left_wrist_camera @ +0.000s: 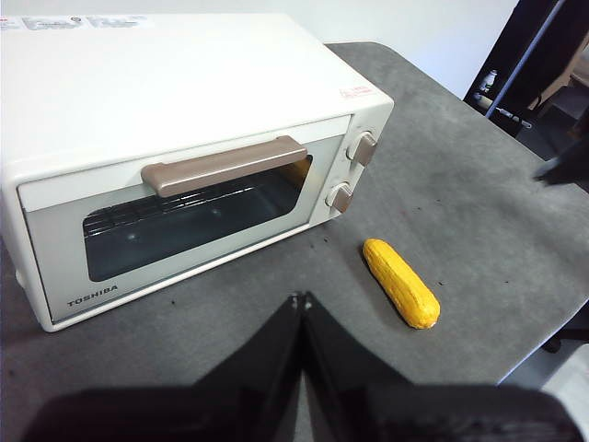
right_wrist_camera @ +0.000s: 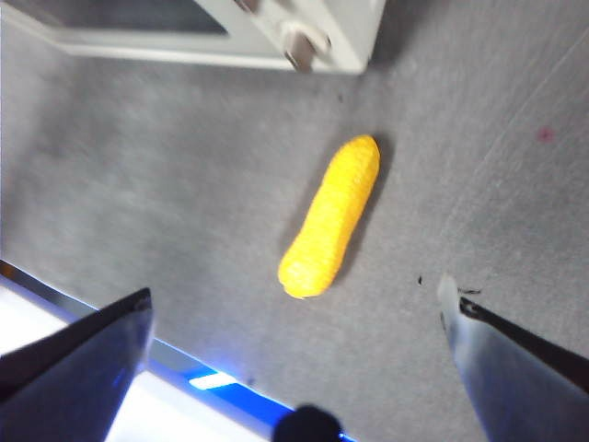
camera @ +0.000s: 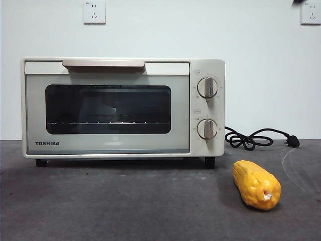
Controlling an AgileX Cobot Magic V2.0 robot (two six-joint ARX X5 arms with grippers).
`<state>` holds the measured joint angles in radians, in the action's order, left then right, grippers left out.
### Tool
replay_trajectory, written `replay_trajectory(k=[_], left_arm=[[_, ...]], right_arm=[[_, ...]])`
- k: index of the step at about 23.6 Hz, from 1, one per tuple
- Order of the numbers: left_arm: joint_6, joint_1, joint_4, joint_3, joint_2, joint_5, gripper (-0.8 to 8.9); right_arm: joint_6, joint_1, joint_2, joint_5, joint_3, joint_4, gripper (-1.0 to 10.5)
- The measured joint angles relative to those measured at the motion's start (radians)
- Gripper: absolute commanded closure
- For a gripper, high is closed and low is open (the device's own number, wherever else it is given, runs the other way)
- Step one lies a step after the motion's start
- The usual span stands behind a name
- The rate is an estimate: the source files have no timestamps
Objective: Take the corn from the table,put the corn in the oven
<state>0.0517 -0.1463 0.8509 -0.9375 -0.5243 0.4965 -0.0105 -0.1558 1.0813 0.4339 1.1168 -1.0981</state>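
Note:
My gripper will open the oven's door for the corn; with the oven door's handle along the door's top edge, the door will swing down and lie flat.
The yellow-orange corn lies on the dark grey table, in front of the oven's knob side; it also shows as the corn and the corn. The cream TOSHIBA oven stands with its door shut, also seen as the oven. My right gripper hovers open above the corn, its jaws spread wide to either side of it, not touching. My left gripper is shut with nothing in it, held high in front of the oven.
The oven's black cord and plug lie on the table right of the oven. Two wall sockets sit on the white wall behind. The table's edge runs close by the corn in the right wrist view.

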Motion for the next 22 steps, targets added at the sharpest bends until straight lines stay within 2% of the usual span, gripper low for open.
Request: replay_trajectory(k=[5, 11, 16, 18, 22], left_arm=[[0.0, -0.008, 0.0, 0.0, 0.0, 0.0, 8.2], [-0.007, -0.01, 0.0, 0.0, -0.001, 0.0, 8.2], [-0.007, -0.01, 0.0, 0.0, -0.002, 0.0, 8.2], [-0.007, -0.01, 0.0, 0.0, -0.002, 0.0, 8.2], [-0.008, -0.01, 0.0, 0.0, -0.002, 0.0, 8.2]], right_arm=[[0.048, -0.135, 0.163, -0.098, 0.0, 0.071, 3.8], [0.169, -0.335, 0.428, -0.274, 0.0, 0.212, 4.2], [0.239, -0.414, 0.59, -0.372, 0.0, 0.255, 4.3], [0.256, -0.429, 0.63, -0.383, 0.0, 0.263, 5.4], [0.268, -0.446, 0.652, -0.409, 0.0, 0.276, 8.6]])
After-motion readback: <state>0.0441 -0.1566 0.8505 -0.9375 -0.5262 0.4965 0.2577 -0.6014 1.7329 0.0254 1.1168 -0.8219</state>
